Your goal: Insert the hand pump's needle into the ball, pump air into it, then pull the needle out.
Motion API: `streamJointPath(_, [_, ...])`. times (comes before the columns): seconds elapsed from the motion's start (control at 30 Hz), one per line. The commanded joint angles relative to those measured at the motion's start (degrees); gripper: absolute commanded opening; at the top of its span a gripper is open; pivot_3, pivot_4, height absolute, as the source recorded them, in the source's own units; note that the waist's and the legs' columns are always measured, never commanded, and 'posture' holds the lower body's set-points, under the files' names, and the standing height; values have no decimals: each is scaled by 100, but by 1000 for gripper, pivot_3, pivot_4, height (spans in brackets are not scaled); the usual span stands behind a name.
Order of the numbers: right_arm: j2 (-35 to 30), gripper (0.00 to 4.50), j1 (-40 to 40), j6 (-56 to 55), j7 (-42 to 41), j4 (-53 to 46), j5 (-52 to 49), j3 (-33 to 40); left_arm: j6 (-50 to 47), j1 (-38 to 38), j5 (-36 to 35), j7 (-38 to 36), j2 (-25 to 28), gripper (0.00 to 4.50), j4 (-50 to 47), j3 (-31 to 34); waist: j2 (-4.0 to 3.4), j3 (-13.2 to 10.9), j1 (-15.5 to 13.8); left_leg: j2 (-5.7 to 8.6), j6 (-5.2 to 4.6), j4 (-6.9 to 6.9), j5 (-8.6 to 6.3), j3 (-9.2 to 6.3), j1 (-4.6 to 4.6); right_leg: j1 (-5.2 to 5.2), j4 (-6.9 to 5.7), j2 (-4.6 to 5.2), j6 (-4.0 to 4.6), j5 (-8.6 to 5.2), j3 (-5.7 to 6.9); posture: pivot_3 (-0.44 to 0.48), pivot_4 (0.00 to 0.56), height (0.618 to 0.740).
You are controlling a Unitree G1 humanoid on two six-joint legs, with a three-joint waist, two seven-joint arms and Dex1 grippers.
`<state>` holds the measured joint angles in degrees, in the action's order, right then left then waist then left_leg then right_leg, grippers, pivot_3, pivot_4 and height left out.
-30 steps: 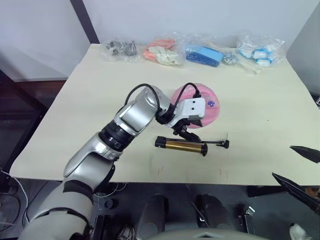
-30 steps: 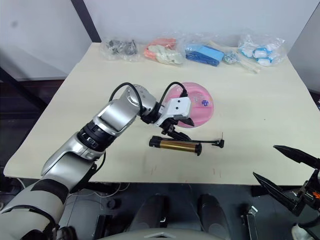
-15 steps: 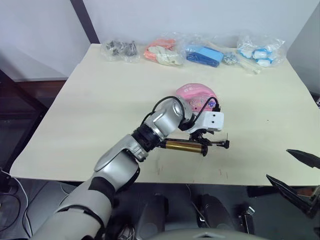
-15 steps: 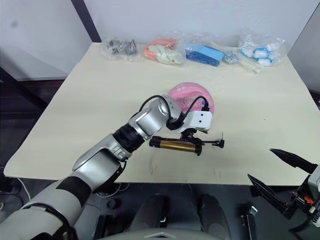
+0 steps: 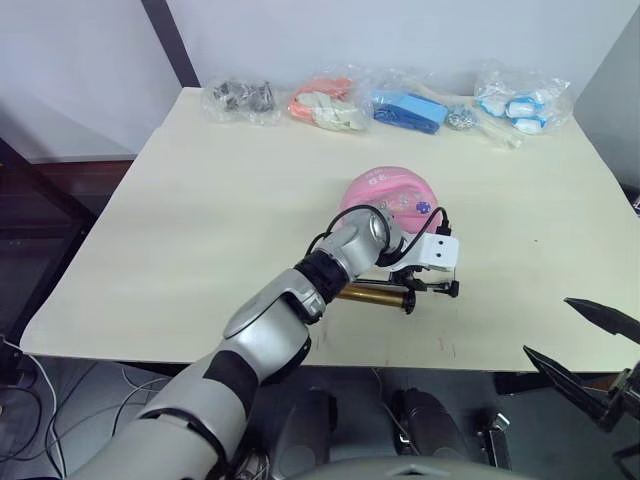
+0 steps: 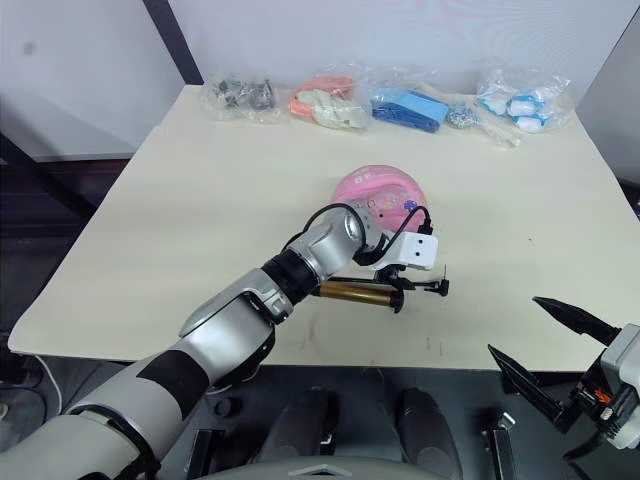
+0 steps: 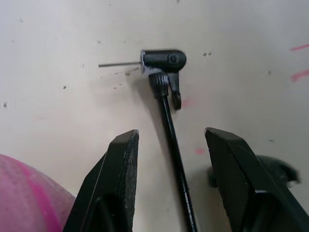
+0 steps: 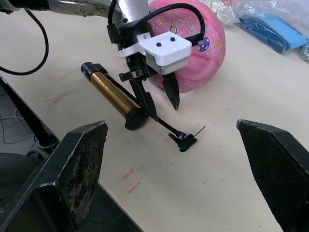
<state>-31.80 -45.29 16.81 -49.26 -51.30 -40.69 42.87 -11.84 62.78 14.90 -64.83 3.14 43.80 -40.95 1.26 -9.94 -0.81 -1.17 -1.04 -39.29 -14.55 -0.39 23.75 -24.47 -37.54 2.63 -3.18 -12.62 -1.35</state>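
Observation:
The black hose (image 7: 170,128) goes straight into the fitting (image 7: 164,61), so the fitting will stay in line, with its needle sticking out sideways, when the robot lifts the hose.
The pink ball (image 5: 390,192) rests mid-table. Just in front of it lies the hand pump (image 5: 368,293), its gold barrel parallel to the front edge and its thin black hose (image 7: 170,126) running right to a black fitting (image 7: 163,59) with the needle (image 7: 118,64) sticking out, flat on the table. My left gripper (image 5: 421,281) hovers open over the hose, one finger (image 7: 121,170) on each side, just behind the fitting. My right gripper (image 6: 516,325) hangs open beyond the table's front right edge, holding nothing.
Along the far edge lie several plastic bags: grey metal parts (image 5: 240,97), orange items (image 5: 325,105), blue items (image 5: 408,110), blue-white items (image 5: 520,103). Small red marks (image 8: 129,173) dot the table (image 5: 180,230) near the front edge.
My left gripper has moved right from the front of the ball, along the pump, to the hose end near the needle. My right gripper drifted slightly left and down. Pump and ball stayed put.

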Motion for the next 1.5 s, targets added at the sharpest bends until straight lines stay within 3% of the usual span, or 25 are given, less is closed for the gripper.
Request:
streamJointPath(0.03, [39,4500,7,-150,91,-191,30,-68,218,152,203,145,-221,2353,334,50,0,1,-3,0,0,0,0,1,0,0,0,0,0,0,0,0,150,740])
streamJointPath(0.37, [138,4500,-78,-237,190,-261,138,-222,590,209,583,183,-446,2353,855,10,0,5,-6,2,0,-1,0,0,-2,3,0,1,0,0,0,0,150,740])
streamJointPath(1.13, [143,4500,-115,-273,336,-322,164,-350,-344,-451,910,-402,-81,2353,-1079,-51,-2,5,4,1,0,0,0,-1,-1,1,-2,1,0,0,0,0,150,740])
streamJointPath(1.5, [134,4500,-142,-265,351,-348,160,-376,-715,-586,1052,-265,-141,2353,-1020,-78,-1,5,2,1,0,-1,0,-2,0,1,-1,1,0,0,1,0,150,740])
